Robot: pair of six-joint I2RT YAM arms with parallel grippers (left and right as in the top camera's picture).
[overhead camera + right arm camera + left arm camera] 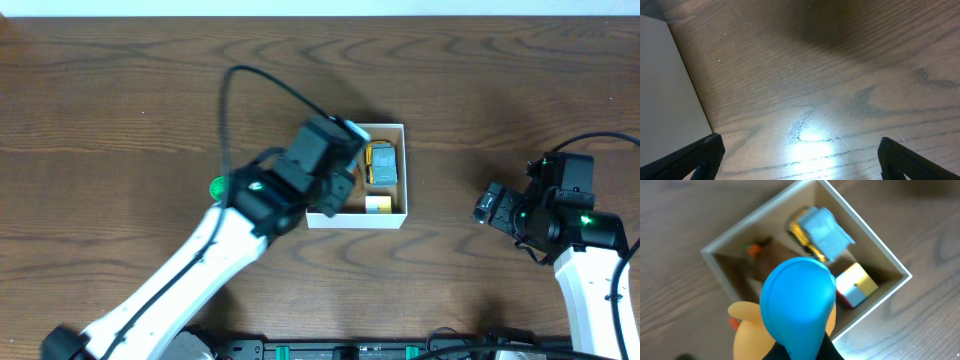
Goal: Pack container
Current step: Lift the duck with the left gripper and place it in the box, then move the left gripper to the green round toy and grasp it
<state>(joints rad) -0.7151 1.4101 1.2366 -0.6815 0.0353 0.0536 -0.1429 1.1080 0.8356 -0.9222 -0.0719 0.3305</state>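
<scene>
My left gripper is carrying the blue and yellow toy, and the container's bottom beside the white and yellow cube [351,206] is clear. My left gripper keeps carrying the toy until it hangs there [346,207], then lets go.
The container [404,170] is a small white-walled box with a brown inside, at the table's middle. It holds a light blue and yellow toy vehicle [382,163], a white and yellow cube [377,204] and a small orange and brown toy [754,250]. My left gripper [343,180] is over the container's left part [865,228] and is shut on a blue and yellow duck [797,300]. The duck hides the fingertips [805,352]. My right gripper [490,205] is open and empty over bare wood [800,155], to the right of the container.
A small green object [216,187] lies on the table left of my left arm, partly hidden by it. A pale flat surface [665,80] fills the left edge of the right wrist view. The table is dark brown wood.
</scene>
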